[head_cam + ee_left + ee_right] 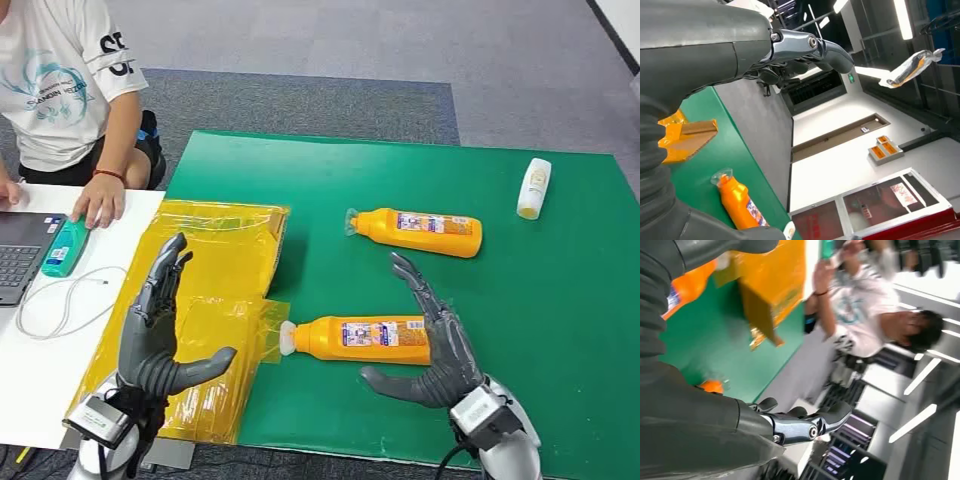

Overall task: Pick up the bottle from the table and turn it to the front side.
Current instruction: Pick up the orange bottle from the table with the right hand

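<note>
The near bottle [362, 340] has a label with small printed panels [370, 333] facing up, so its hidden bottom side should show a large front logo when I turn it.
Two orange bottles lie on their sides on the green mat [528, 300]. The near bottle [355, 338] has its white cap pointing left and a label facing up. My right hand [434, 340] is open just behind the bottle's base end, fingers spread past its far side and thumb low on the near side, holding nothing. The far bottle [415, 231] [739, 202] lies further back. My left hand [158, 325] hovers open over the yellow-taped cardboard [211, 290], apart from both bottles.
A small white bottle [534, 187] lies at the mat's far right. A person [64, 80] sits at the white table [45, 370] on the left, one hand on a teal object [64, 248], beside a laptop [19, 255] and a white cable [68, 300].
</note>
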Robot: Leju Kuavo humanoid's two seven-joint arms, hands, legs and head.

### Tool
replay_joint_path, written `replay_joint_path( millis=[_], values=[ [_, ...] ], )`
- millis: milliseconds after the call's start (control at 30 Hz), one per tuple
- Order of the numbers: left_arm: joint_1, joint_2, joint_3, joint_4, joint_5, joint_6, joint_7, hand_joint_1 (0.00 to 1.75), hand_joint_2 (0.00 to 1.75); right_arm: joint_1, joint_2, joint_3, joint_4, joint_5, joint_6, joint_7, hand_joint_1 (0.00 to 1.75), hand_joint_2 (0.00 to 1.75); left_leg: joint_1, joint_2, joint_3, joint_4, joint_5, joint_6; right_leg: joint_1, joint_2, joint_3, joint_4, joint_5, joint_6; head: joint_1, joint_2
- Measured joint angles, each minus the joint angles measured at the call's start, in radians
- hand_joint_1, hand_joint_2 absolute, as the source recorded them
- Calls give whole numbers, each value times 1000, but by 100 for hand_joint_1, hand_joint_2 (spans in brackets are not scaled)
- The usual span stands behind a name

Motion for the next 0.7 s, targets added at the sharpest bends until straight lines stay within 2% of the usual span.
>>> replay_joint_path(
  millis=[67, 167, 267, 467, 700],
  values=[
    [0, 1, 0, 0, 1, 1, 0, 0, 175, -8, -15, 11, 8, 72, -20, 25, 0, 175, 0, 0, 0, 0, 0, 0, 0, 0, 0, 0, 0, 0, 0, 0],
    [-2, 5, 0, 1, 8, 3, 0, 0, 175, -34, -73, 58, 58, 273, -72, 89, 0, 175, 0, 0, 0, 0, 0, 0, 0, 0, 0, 0, 0, 0, 0, 0],
    [-6, 12, 0, 6, 17, 7, 0, 0, 175, -62, -125, 114, 131, 373, -104, 120, 0, 175, 0, 0, 0, 0, 0, 0, 0, 0, 0, 0, 0, 0, 0, 0],
    [-13, 20, -4, 20, 23, 12, 0, 0, 175, -105, -175, 189, 235, 427, -125, 160, 0, 175, 0, 0, 0, 0, 0, 0, 0, 0, 0, 0, 0, 0, 0, 0],
    [-13, 27, -10, 33, 27, 12, 0, 0, 175, -132, -210, 215, 271, 444, -136, 193, 0, 175, 0, 0, 0, 0, 0, 0, 0, 0, 0, 0, 0, 0, 0, 0]
  ],
)
